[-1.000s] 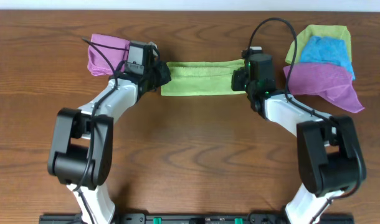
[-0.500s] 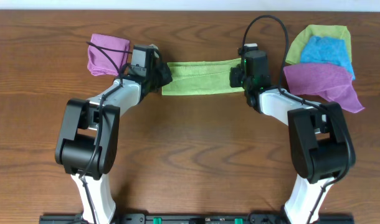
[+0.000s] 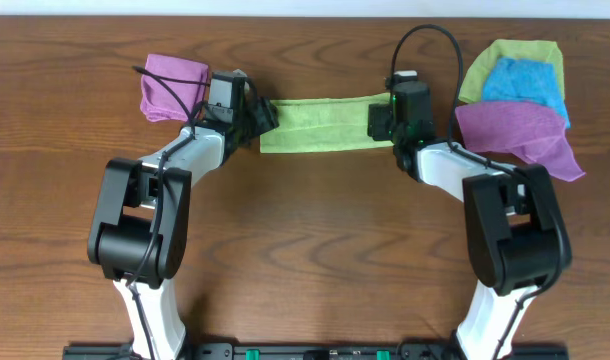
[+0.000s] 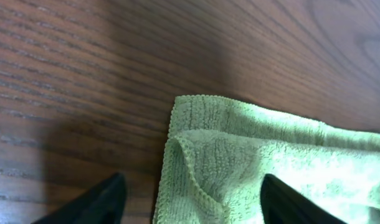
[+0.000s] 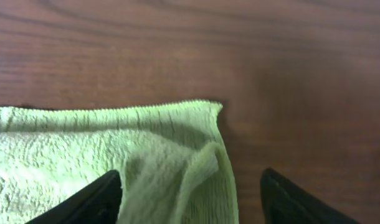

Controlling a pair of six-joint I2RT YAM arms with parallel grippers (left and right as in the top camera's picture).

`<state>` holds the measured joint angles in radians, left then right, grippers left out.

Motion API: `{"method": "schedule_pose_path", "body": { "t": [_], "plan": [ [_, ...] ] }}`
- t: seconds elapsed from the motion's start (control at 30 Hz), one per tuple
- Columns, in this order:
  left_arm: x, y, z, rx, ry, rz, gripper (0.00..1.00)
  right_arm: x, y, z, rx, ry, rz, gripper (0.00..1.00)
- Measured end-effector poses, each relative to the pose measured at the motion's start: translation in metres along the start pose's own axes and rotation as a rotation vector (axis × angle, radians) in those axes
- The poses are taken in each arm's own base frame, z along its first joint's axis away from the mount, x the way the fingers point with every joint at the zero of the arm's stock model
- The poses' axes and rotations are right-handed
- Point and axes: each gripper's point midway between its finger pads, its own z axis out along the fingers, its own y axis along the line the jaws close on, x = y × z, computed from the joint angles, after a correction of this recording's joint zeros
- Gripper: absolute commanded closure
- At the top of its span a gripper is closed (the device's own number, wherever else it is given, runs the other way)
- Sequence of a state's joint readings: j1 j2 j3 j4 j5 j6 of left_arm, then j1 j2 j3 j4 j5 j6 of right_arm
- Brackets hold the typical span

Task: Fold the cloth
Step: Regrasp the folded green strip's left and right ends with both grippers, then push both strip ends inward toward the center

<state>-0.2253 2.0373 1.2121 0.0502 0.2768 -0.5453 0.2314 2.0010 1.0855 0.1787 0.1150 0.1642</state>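
The cloth's other end (image 4: 243, 177) should first be pressed still by my left gripper. Then my right gripper will pull the cloth's top corner bunched (image 5: 199, 165) under it straight.
The lime-green cloth (image 3: 320, 122) lies on the wooden table as a long folded strip between my two arms. My left gripper (image 3: 260, 118) stands open over the strip's left end, and the wrist view shows that end (image 4: 252, 162) with a small turned-up corner between the spread fingers (image 4: 109, 199). My right gripper (image 3: 377, 120) stands open over the right end. There the layered corner (image 5: 177, 168) lies loose between the spread fingers (image 5: 283, 199). Neither gripper holds anything.
A folded purple cloth (image 3: 170, 85) lies just left of my left gripper. At the back right sits a pile: a second green cloth (image 3: 510, 55), a bright blue cloth (image 3: 525, 85) and a purple cloth (image 3: 515, 135). A black cable (image 3: 430, 45) loops above the right wrist.
Both grippers were shut on the ends of the cloth and have opened, letting go. The folded strip now rests flat on the table.
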Motion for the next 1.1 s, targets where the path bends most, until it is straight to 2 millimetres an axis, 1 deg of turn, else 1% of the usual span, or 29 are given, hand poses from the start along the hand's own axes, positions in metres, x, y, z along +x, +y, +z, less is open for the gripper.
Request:
{"method": "schedule_pose_path", "body": {
  "t": [0.03, 0.07, 0.1, 0.17, 0.2, 0.27, 0.33, 0.4, 0.47, 0.53, 0.63, 0.73, 0.83, 0.87, 0.93, 1.03, 1.1],
  "plan": [
    [-0.001, -0.001, -0.002, 0.001, -0.001, 0.001, 0.29, 0.0, -0.001, -0.003, 0.003, 0.01, 0.009, 0.17],
    [-0.002, -0.002, -0.004, 0.002, -0.003, 0.003, 0.34, -0.001, -0.001, -0.008, 0.006, 0.018, 0.021, 0.16],
    [-0.003, -0.004, -0.008, 0.003, -0.005, 0.006, 0.43, -0.004, -0.002, -0.014, 0.007, 0.02, 0.036, 0.14],
    [-0.008, -0.011, -0.018, 0.014, -0.018, 0.005, 0.79, -0.01, -0.002, -0.028, 0.007, 0.027, 0.066, 0.09],
    [-0.011, -0.016, -0.023, 0.027, -0.025, 0.013, 0.94, -0.013, -0.002, -0.036, 0.005, 0.03, 0.087, 0.07],
    [-0.018, -0.029, -0.034, 0.065, -0.044, 0.024, 0.94, -0.021, -0.001, -0.051, -0.004, 0.027, 0.12, 0.01],
    [-0.024, -0.044, -0.044, 0.11, -0.064, 0.027, 0.94, -0.03, 0.002, -0.07, -0.023, 0.024, 0.166, 0.01],
    [-0.021, -0.051, -0.045, 0.123, -0.058, 0.025, 0.94, -0.034, 0.005, -0.082, -0.043, 0.031, 0.207, 0.01],
    [-0.015, -0.055, -0.043, 0.117, -0.051, 0.029, 0.94, -0.034, 0.008, -0.09, -0.065, 0.045, 0.248, 0.01],
    [-0.011, -0.06, -0.041, 0.104, -0.057, 0.038, 0.94, -0.031, 0.01, -0.092, -0.082, 0.068, 0.281, 0.01],
    [-0.008, -0.067, -0.037, 0.086, -0.084, 0.057, 0.94, -0.024, 0.012, -0.089, -0.102, 0.103, 0.332, 0.01],
    [-0.011, -0.068, -0.024, 0.088, -0.12, 0.065, 0.94, -0.02, 0.012, -0.08, -0.116, 0.112, 0.367, 0.01],
    [-0.005, -0.056, -0.006, 0.063, -0.112, 0.046, 0.94, -0.007, 0.004, -0.067, -0.095, 0.152, 0.434, 0.01],
    [0.001, -0.047, 0.003, 0.043, -0.095, 0.037, 0.94, 0.0, -0.001, -0.06, -0.079, 0.175, 0.465, 0.01],
    [0.009, -0.037, 0.014, 0.019, -0.073, 0.029, 0.94, 0.015, -0.01, -0.049, -0.047, 0.213, 0.522, 0.01],
    [0.015, -0.03, 0.021, 0.002, -0.058, 0.026, 0.94, 0.03, -0.021, -0.037, -0.011, 0.249, 0.585, 0.01],
    [0.016, -0.029, 0.022, 0.0, -0.056, 0.025, 0.94, 0.031, -0.024, -0.034, -0.004, 0.246, 0.607, 0.01]
  ]
}}
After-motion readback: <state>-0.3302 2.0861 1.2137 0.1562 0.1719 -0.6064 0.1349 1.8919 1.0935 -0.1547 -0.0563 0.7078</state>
